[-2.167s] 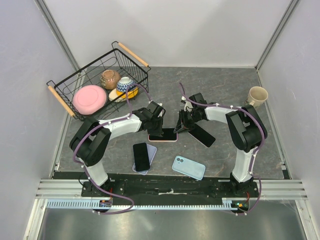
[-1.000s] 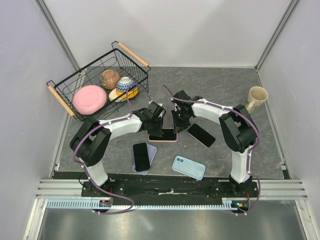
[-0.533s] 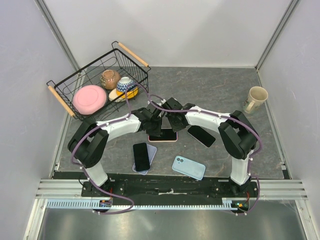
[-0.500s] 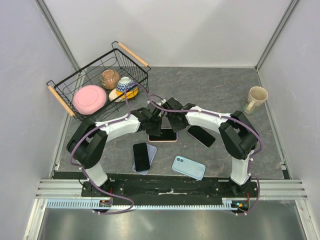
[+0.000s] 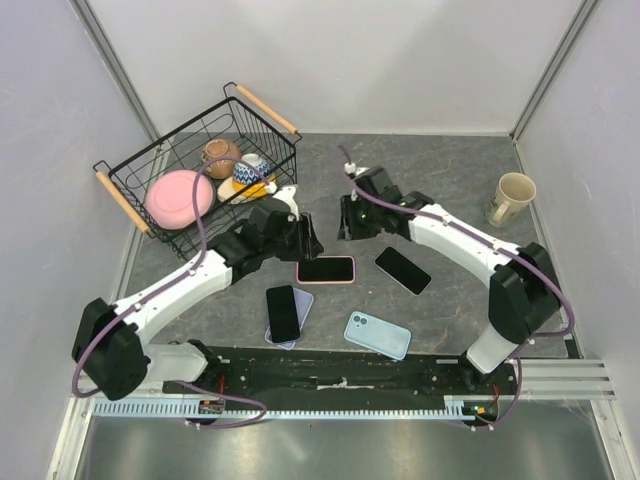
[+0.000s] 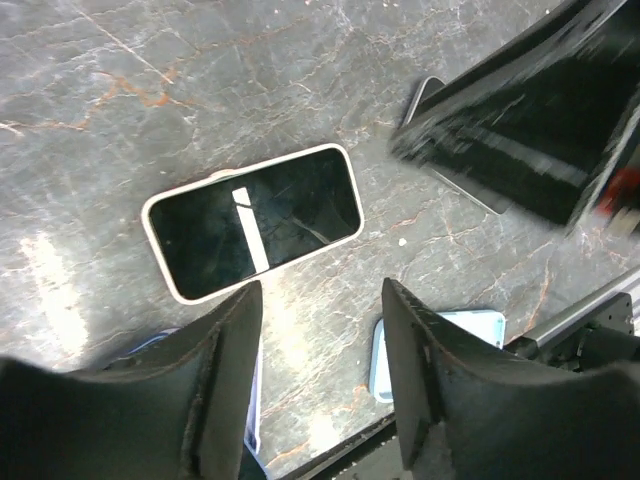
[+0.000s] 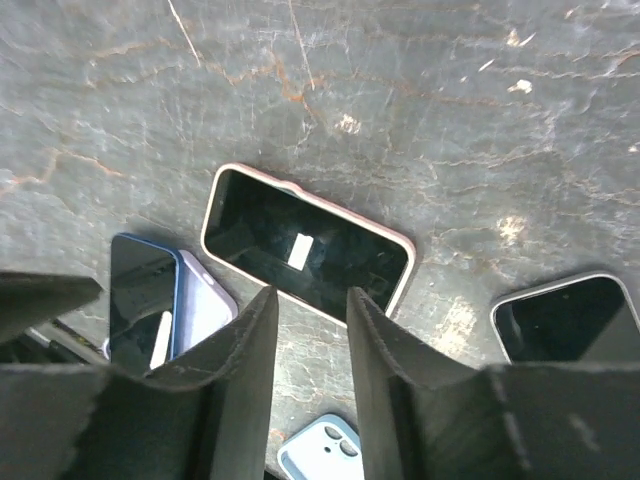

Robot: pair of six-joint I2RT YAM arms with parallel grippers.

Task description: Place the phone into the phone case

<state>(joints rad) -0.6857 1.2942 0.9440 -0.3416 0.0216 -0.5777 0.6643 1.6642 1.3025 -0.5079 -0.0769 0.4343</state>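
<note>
The filled pale pink phone case (image 5: 326, 270) is taking up the middle. My grippers should move it outward first, and then my left gripper should bring the light blue case (image 5: 378, 335) over.
A black-screened phone (image 5: 325, 269) lies flat and screen up inside a pale pink phone case (image 6: 160, 270), whose rim frames it all round. It also shows in the right wrist view, where the phone (image 7: 305, 250) sits just beyond the fingertips. My left gripper (image 5: 303, 240) hovers above the phone's left end, open with nothing between its fingers (image 6: 225, 340). Above the phone's right end, my right gripper (image 5: 350, 224) is open too and holds nothing. In the wrist views, the left gripper (image 6: 320, 300) and right gripper (image 7: 310, 300) are clear of the phone.
A blue phone (image 5: 281, 311) rests on a lavender case (image 5: 300, 305) nearer the bases. A light blue case (image 5: 378, 335) and a bare black phone (image 5: 403, 270) lie to the right. A wire basket (image 5: 130, 200) with dishes stands back left, a mug (image 5: 513, 192) far right.
Both grippers have lifted off the pink-cased phone and drawn apart. The left gripper has gone from shut to open and its arm has swung outward. The right gripper has widened a little.
</note>
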